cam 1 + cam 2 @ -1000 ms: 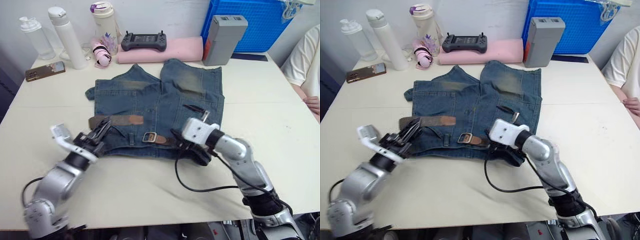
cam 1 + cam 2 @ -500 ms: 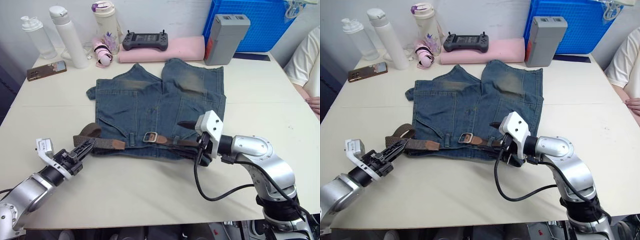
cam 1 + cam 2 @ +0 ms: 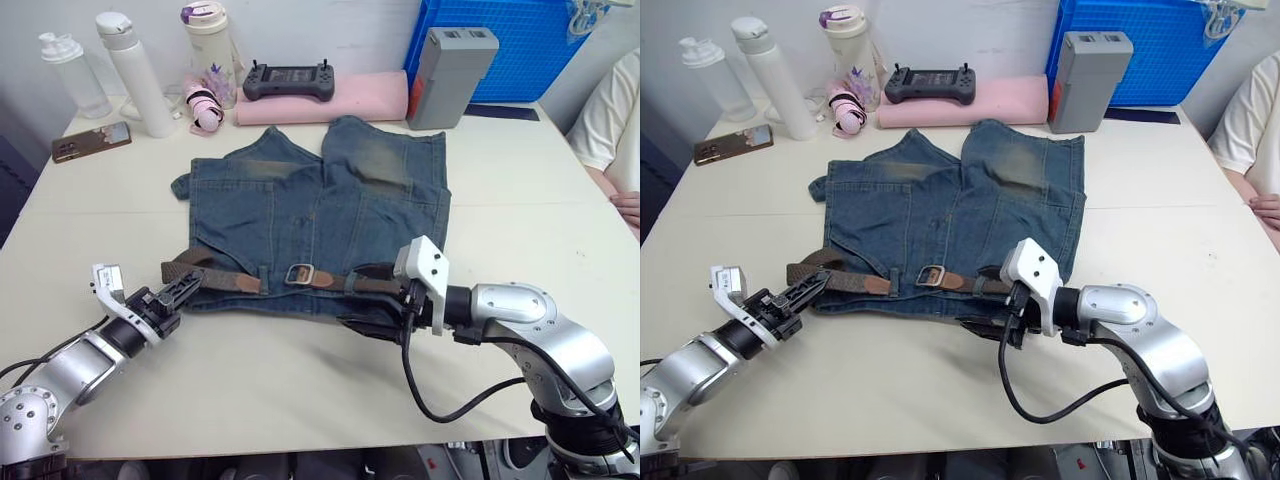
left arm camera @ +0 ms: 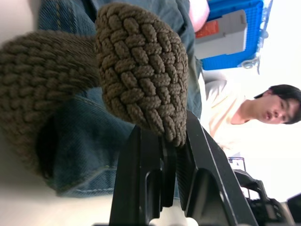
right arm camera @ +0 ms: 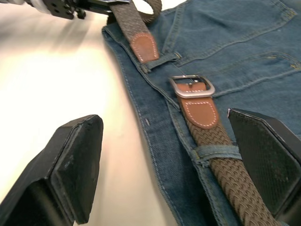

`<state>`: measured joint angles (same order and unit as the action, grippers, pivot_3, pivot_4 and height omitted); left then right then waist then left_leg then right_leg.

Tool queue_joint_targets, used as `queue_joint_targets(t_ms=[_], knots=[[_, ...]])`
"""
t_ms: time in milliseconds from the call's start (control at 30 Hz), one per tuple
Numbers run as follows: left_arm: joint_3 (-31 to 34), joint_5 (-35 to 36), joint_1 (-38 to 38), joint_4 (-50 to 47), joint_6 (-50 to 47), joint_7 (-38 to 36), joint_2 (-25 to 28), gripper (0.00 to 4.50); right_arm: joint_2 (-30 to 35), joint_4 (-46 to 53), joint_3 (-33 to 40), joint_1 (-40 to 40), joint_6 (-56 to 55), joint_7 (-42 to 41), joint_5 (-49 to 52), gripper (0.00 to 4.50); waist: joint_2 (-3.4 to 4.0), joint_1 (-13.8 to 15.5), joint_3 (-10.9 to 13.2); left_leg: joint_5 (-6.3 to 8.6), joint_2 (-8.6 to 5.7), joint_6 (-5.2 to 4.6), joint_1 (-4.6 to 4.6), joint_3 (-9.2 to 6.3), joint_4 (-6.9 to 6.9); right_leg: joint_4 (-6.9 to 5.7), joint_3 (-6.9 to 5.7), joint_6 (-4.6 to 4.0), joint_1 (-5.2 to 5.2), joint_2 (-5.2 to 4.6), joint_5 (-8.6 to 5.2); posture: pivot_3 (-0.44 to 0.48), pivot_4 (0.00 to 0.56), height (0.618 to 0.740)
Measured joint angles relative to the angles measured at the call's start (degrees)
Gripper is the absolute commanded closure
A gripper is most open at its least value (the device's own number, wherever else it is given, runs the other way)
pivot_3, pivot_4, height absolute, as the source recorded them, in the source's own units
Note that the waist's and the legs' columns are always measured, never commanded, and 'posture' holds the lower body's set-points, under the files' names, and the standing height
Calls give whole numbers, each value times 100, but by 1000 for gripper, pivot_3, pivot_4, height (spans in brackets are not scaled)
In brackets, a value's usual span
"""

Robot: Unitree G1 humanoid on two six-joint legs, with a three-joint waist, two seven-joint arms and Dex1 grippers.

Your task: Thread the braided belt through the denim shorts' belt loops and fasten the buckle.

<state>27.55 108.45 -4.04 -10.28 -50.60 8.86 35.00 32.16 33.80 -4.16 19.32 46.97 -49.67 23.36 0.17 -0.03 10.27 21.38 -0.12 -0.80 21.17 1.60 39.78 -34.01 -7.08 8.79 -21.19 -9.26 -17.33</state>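
Observation:
I expect the braided belt (image 3: 222, 280) to slide through and arch when I pull the tan tip, because the belt's folded bend (image 3: 188, 261) follows behind the tan tip at the belt loop.
The denim shorts (image 3: 300, 200) lie flat mid-table, waistband toward me. The braided belt (image 3: 225, 278) runs along the waistband under a belt loop (image 5: 216, 153). Its silver buckle (image 5: 192, 87) rests near the waistband's middle. The tan tip (image 5: 145, 47) lies a short way left of the buckle, apart from it. My left gripper (image 3: 185, 288) is at the shorts' left corner, shut on a folded bend of the belt (image 4: 141, 70). My right gripper (image 3: 365, 298) hovers open at the waistband just right of the buckle, fingers (image 5: 75, 169) spread wide and holding nothing.
Along the back stand bottles (image 3: 130, 70), a phone (image 3: 90, 142), a game controller (image 3: 288, 80) on a pink foam roll (image 3: 330, 100), a grey box (image 3: 445, 75) and a blue crate (image 3: 510, 45). A person's sleeve (image 3: 612, 120) is at the right edge.
My left gripper has lowered the belt's bend toward the table. The right gripper has moved level toward the waistband's near edge, still open.

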Motion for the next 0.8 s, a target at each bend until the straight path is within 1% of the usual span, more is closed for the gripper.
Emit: queue_joint_targets(t_ms=[133, 200, 433, 500, 567, 667, 700, 767, 800], knots=[[-109, -322, 160, 35, 97, 49, 22, 4500, 38, 185, 28, -3, 185, 26, 245, 24, 0, 5, 0, 0, 0, 0, 0, 7, -1, -3, 6, 0, -5, 0, 0, 0, 150, 714], [-147, -589, 362, 287, 202, 89, 22, 4500, 91, 212, 87, -7, 224, 45, 383, 24, 0, 9, 0, 0, 0, 0, 0, 11, -1, -3, 7, 1, -7, 0, 1, 0, 150, 714], [-244, -719, 397, 335, 188, 88, 19, 4500, 101, 228, 124, -6, 303, 97, 477, 24, 0, 6, 0, 0, 0, 0, 0, 15, -3, -5, 10, 1, -12, 0, 1, 0, 150, 714], [-365, -805, 426, 334, 133, 58, 12, 4500, 119, 257, 150, -3, 324, 149, 528, 24, 0, 14, 0, 0, 0, 0, 1, 16, -2, -6, 11, 1, -12, -1, 1, 0, 150, 714], [-615, -1016, 515, 334, -53, -63, 8, 4500, 129, 344, 198, 22, 352, 214, 614, 24, -1, 9, 0, 0, 0, 0, 1, 19, -3, -7, 12, 1, -15, 0, 1, 0, 150, 714], [-714, -1196, 679, 424, -130, -154, 22, 4500, 153, 359, 203, 22, 410, 291, 633, 24, -1, 18, 0, 0, -1, 0, 1, 24, -3, -10, 16, 1, -18, -1, 1, 0, 150, 714], [-789, -1275, 785, 454, -159, -205, 48, 4500, 154, 382, 205, 21, 427, 318, 640, 24, -1, 31, 0, 0, -1, 0, 2, 23, -2, -10, 15, 2, -18, -1, 1, 0, 150, 714], [-999, -1622, 1144, 483, -315, -562, 261, 4500, 160, 423, 206, 21, 437, 407, 691, 24, -1, 57, 0, 0, -2, 0, 2, 28, -1, -11, 16, 2, -19, 0, 1, 0, 150, 714], [-1281, -2126, 1398, 506, -426, -1084, 581, 4500, 166, 433, 206, 22, 440, 441, 704, 24, -1, 65, 0, 0, -4, 0, 2, 45, -5, -13, 15, 2, -23, 0, 1, 0, 150, 714]])
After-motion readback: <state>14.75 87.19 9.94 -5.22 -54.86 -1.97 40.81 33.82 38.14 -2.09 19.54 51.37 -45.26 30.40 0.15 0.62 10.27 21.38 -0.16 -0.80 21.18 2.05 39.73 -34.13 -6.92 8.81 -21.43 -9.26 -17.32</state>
